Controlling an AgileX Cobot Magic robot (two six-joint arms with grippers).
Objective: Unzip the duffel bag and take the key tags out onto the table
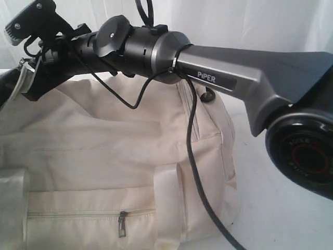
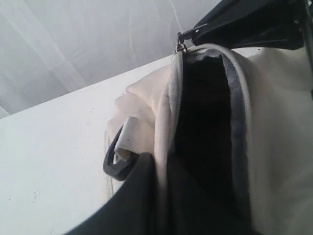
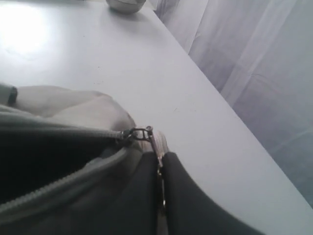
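Observation:
Next, my right gripper draws the zipper pull toward the bag's other end, as it sits near my left gripper and the top zip is only partly open.
The cream duffel bag lies on the white table. Its top zip stands partly open onto a dark inside. My right arm reaches across the bag to its far left end, where the right gripper is shut on the metal zipper pull, also seen as the zipper pull in the left wrist view. My left gripper is shut on the cream edge of the bag's opening, beside the black D-ring. The key tags are hidden.
A front pocket zipper shows low on the bag's side. A black cable hangs from the right arm across the bag. A round grey object stands on the far table. White curtains hang behind the table edge.

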